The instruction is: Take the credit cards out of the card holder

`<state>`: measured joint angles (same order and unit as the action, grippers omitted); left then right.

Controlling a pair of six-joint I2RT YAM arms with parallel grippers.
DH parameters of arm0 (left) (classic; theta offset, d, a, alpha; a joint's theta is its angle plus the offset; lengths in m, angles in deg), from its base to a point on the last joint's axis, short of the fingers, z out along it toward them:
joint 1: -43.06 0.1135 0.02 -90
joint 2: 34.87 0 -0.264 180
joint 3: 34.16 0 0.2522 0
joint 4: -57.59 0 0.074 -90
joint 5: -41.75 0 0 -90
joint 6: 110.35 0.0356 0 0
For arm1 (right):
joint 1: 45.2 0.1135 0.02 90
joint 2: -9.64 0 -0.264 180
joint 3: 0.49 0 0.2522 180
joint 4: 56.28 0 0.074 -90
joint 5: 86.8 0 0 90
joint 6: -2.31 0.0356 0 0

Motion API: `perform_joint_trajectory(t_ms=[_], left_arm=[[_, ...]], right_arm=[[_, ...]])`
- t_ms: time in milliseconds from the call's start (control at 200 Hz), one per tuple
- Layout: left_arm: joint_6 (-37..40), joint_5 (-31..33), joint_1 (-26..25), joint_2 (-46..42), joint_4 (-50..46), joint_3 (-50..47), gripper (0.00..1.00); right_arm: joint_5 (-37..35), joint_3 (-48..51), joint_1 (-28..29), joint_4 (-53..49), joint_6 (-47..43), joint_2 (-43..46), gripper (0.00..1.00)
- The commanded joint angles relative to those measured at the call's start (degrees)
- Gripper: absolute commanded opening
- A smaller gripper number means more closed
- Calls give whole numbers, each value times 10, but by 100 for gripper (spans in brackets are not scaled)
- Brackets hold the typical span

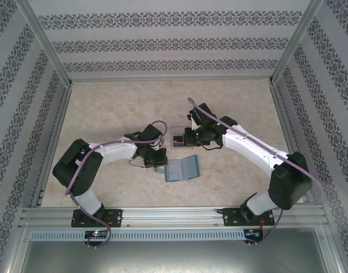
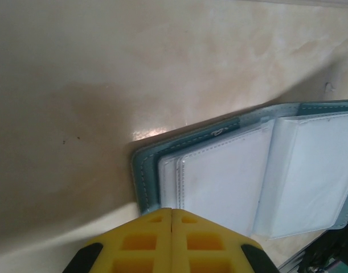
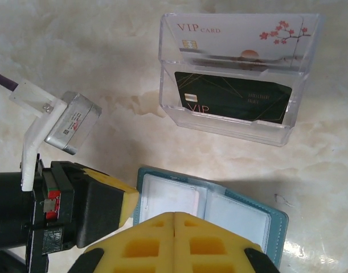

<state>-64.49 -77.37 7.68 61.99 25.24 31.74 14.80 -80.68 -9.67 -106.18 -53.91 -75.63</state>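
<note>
I can see a card's pinkish edge [image 3: 197, 197] through the card holder's pocket beside my left gripper, so I should keep lowering my right gripper to that pocket [image 1: 173, 169] and open it there.
The card holder [image 1: 183, 169] lies open on the table, teal outside with pale pockets [image 2: 230, 176] that look empty. My left gripper [image 2: 171, 210] is shut, its tip at the holder's near left corner, and nothing shows between its fingers. In the top view the left gripper [image 1: 156, 164] sits just left of the holder. My right gripper [image 3: 174, 214] is shut and empty, hovering over the clear card tray beyond the open card holder [image 3: 236, 213]. Two credit cards stand in a clear tray [image 3: 299, 85]: a white one [image 3: 236, 31] behind and a black one [image 3: 233, 96] in front.
The clear tray [image 1: 178, 140] stands just beyond the holder, under my right wrist [image 1: 199, 133]. The left gripper's yellow finger [image 3: 123, 205] touches the holder's left edge. Patterned walls and metal rails [image 1: 162, 211] enclose the marbled table [image 1: 117, 108].
</note>
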Motion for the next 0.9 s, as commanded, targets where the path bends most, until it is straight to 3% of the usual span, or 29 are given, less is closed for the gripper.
perform_joint_trajectory(t_ms=[0,355,894], left_arm=[[7,10,-9,1,9,-13,0],[5,35,-19,-22,-9,-30,0],[3,47,-24,-24,-15,-51,0]], right_arm=[[18,13,11,14,46,9,0],[57,13,22,19,53,-16,0],[53,11,60,7,67,-61,0]])
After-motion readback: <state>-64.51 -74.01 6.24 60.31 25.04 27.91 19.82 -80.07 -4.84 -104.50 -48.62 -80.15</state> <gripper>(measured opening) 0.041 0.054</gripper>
